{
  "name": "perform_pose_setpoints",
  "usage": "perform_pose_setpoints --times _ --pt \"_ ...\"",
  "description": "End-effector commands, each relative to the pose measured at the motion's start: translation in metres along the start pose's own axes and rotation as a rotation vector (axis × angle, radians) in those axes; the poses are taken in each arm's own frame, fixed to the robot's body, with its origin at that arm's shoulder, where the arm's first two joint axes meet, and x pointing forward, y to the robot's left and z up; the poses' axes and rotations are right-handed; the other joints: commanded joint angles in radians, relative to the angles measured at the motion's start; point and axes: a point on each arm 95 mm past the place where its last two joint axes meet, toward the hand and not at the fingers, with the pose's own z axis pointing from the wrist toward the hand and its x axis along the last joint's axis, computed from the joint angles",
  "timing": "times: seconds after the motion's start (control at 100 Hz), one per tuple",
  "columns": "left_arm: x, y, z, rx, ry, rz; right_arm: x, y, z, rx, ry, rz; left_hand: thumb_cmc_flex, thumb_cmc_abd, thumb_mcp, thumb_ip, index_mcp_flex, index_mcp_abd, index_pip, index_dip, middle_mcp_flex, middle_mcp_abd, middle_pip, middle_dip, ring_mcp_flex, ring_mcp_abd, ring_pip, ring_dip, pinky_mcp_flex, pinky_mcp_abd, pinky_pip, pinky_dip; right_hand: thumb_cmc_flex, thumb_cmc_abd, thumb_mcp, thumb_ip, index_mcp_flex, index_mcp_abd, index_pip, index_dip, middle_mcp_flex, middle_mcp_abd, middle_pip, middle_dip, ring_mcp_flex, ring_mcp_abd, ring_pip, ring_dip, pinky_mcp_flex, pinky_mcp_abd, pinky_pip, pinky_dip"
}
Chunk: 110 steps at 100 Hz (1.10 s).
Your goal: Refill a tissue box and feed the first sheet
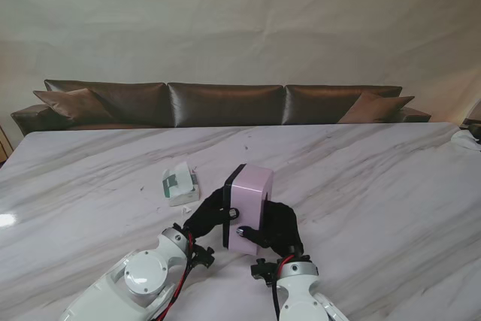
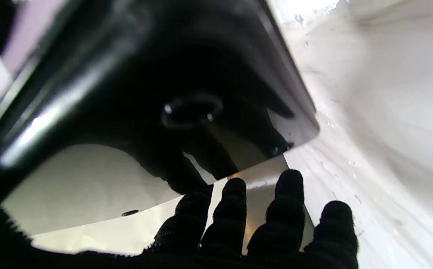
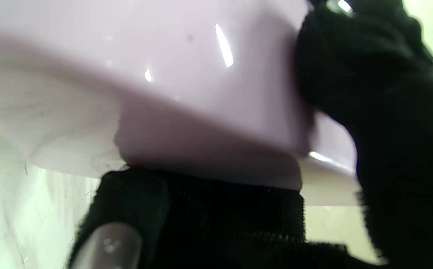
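My gripper will bring the black base (image 1: 228, 193) off in one piece when it pulls, because a straight seam (image 1: 238, 176) runs where the pink body meets that base.
A pink tissue box (image 1: 252, 195) with a black base (image 1: 231, 207) is held tipped on its side above the table, close in front of me. My right hand (image 1: 282, 229), in a black glove, is shut on the box's pink body (image 3: 186, 74), with its fingers (image 3: 380, 93) wrapped over it. My left hand (image 1: 201, 219) is at the black base (image 2: 186, 74), its fingers (image 2: 261, 224) spread and straight beside the base's edge. A small white and green tissue pack (image 1: 180, 184) lies on the table to the left, farther from me than the left hand.
The white marble table (image 1: 361, 186) stretches wide on both sides. A dark leather sofa (image 1: 225, 103) runs behind its far edge. A pale object (image 1: 467, 139) sits at the far right edge.
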Motion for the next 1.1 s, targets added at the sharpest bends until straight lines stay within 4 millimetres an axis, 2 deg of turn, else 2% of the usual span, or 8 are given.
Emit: perform_pose_setpoints --times 0.0,0.36,0.48,0.5,0.54,0.62,0.87,1.09 --pt "0.004 0.005 0.007 -0.04 0.003 -0.02 0.012 -0.02 -0.007 0.065 0.028 0.045 0.199 0.12 0.147 0.036 -0.032 0.015 0.022 0.028 -0.008 0.009 0.047 0.028 0.065 -0.033 0.019 0.005 0.033 -0.066 0.893 0.047 0.137 0.042 0.186 0.053 0.095 -0.09 0.056 0.003 0.182 0.027 0.315 0.012 0.109 -0.027 0.569 0.07 0.029 -0.133 0.265 0.021" --pt "0.006 0.009 0.013 -0.094 0.018 -0.009 0.015 -0.026 -0.005 0.072 0.02 0.059 0.342 -0.079 0.446 0.308 -0.062 -0.11 0.54 0.375 0.194 -0.137 0.522 0.362 0.377 -0.141 0.324 0.335 0.239 -0.177 1.256 0.329 0.133 0.044 0.186 0.049 0.093 -0.09 0.055 0.003 0.182 0.027 0.315 0.012 0.109 -0.027 0.569 0.07 0.029 -0.133 0.265 0.021" --pt "0.008 0.012 0.014 -0.075 0.025 0.029 0.016 -0.026 -0.004 0.06 0.013 0.059 0.417 -0.064 0.508 0.531 -0.054 -0.183 0.692 0.536 0.252 -0.208 0.68 0.521 0.43 -0.199 0.525 0.529 0.292 -0.221 1.359 0.375 0.134 0.045 0.186 0.049 0.092 -0.091 0.054 0.003 0.182 0.027 0.315 0.012 0.109 -0.029 0.569 0.07 0.029 -0.133 0.265 0.021" --pt "0.009 0.012 0.014 -0.074 0.026 0.034 0.016 -0.026 -0.004 0.057 0.012 0.058 0.395 -0.077 0.641 0.479 -0.049 -0.194 0.706 0.565 0.26 -0.217 0.694 0.544 0.44 -0.21 0.548 0.562 0.3 -0.226 1.365 0.384 0.134 0.045 0.186 0.048 0.092 -0.091 0.054 0.003 0.182 0.027 0.315 0.012 0.109 -0.028 0.57 0.07 0.029 -0.133 0.265 0.021" --pt "0.01 0.013 0.014 -0.071 0.026 0.044 0.016 -0.026 -0.004 0.05 0.01 0.053 0.358 -0.116 0.918 0.212 -0.043 -0.216 0.748 0.615 0.28 -0.236 0.736 0.584 0.454 -0.216 0.609 0.616 0.321 -0.235 1.387 0.401 0.133 0.045 0.186 0.047 0.091 -0.092 0.053 0.003 0.182 0.027 0.315 0.012 0.109 -0.029 0.57 0.07 0.029 -0.133 0.265 0.021" --pt "0.011 0.014 0.015 -0.066 0.024 0.065 0.017 -0.026 -0.004 0.04 0.003 0.041 0.442 -0.202 1.084 -0.008 -0.012 -0.263 0.829 0.687 0.364 -0.256 0.796 0.697 0.519 -0.252 0.697 0.712 0.374 -0.242 1.435 0.421 0.123 0.057 0.183 0.039 0.086 -0.1 0.051 0.004 0.182 0.027 0.315 0.012 0.109 -0.031 0.571 0.071 0.029 -0.133 0.265 0.021" --pt "0.011 0.017 0.012 -0.05 0.023 0.084 0.018 -0.025 -0.002 -0.003 -0.024 0.009 0.654 -0.269 1.192 -0.096 0.143 -0.384 0.99 0.835 0.567 -0.354 0.964 0.803 0.676 -0.313 0.95 0.821 0.515 -0.255 1.573 0.447 0.096 0.131 0.111 0.015 0.068 -0.122 0.059 -0.001 0.182 0.015 0.323 0.015 0.109 -0.028 0.576 0.075 0.029 -0.125 0.265 0.023" --pt "0.014 0.02 0.009 0.051 0.041 0.067 0.018 -0.022 0.0 -0.056 -0.068 -0.032 0.683 -0.217 1.236 -0.017 0.281 -0.428 1.033 0.927 0.688 -0.357 1.037 0.847 0.817 -0.281 1.109 0.869 0.65 -0.273 1.716 0.448 0.086 0.201 0.013 0.048 0.118 -0.123 0.089 0.12 0.185 0.011 0.364 0.008 0.108 -0.017 0.59 0.085 0.029 -0.1 0.265 0.047"
